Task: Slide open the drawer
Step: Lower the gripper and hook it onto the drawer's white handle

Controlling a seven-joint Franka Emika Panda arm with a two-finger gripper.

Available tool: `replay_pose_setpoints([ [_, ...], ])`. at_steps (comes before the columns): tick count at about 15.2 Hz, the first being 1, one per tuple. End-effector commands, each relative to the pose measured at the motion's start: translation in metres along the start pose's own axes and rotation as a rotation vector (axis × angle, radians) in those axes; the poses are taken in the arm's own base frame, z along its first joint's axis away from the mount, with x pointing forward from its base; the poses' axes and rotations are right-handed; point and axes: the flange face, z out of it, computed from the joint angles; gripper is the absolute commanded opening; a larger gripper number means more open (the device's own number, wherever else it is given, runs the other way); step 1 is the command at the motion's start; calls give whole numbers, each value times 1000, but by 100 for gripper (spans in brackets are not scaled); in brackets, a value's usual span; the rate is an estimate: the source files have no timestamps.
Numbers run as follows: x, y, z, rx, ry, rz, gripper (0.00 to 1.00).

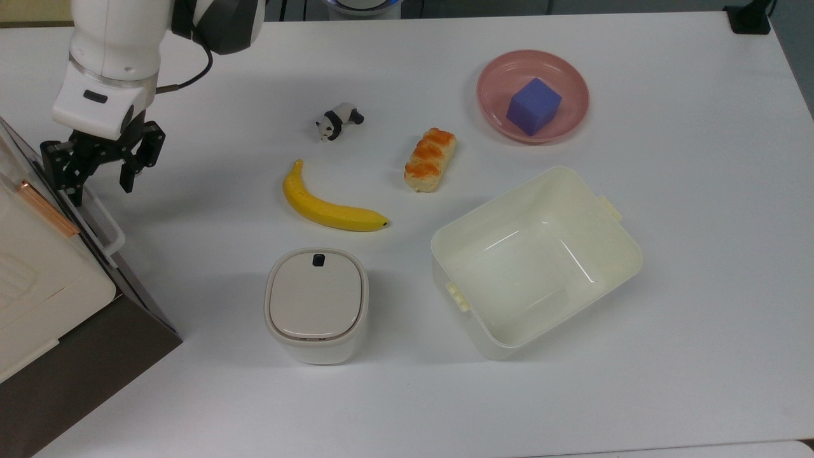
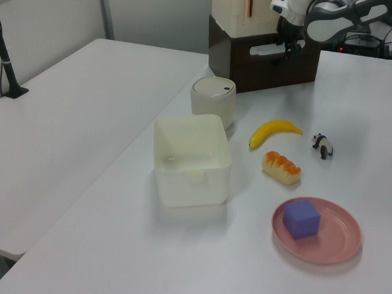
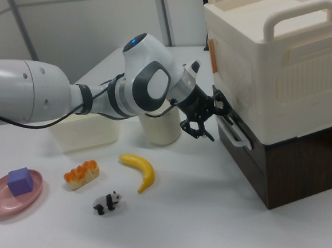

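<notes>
I expect the drawer to slide out squarely when I pull its handle, leaving the cabinet in place, because a straight seam [image 2: 232, 58] goes around the drawer front [image 2: 264, 67].
The drawer [image 1: 141, 300] is the dark brown front at the top view's left edge, carrying a white bar handle [image 1: 105, 226]. It looks shut, flush with its cabinet. My gripper [image 1: 98, 184] hangs open at the handle's far end, one finger close to the drawer front and the other out over the table. In the left view the gripper [image 2: 286, 49] sits at the right end of the handle [image 2: 265, 50], in front of the drawer [image 2: 280, 71]. In the right view the gripper [image 3: 212, 122] reaches the top of the handle [image 3: 234, 134] on the drawer [image 3: 244, 165].
A cream appliance [image 1: 38, 273] sits on the cabinet. On the table lie a banana [image 1: 331, 211], a toy panda [image 1: 337, 121], a bread piece [image 1: 430, 160], a lidded cream canister [image 1: 316, 304], a cream bin [image 1: 626, 245] and a pink plate [image 1: 491, 95] holding a purple cube.
</notes>
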Motion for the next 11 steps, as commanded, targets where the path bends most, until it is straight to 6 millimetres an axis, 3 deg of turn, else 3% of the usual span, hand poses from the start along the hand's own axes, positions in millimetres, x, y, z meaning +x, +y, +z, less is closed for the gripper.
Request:
replay_pose_setpoints([
  [1, 1, 0, 8, -14, -3, -28, 64],
  [4, 1, -1, 11, -10, -6, -25, 41],
  [6, 5, 10, 5, -29, 5, -12, 30],
  [11, 6, 9, 9, -25, 4, 0, 30],
])
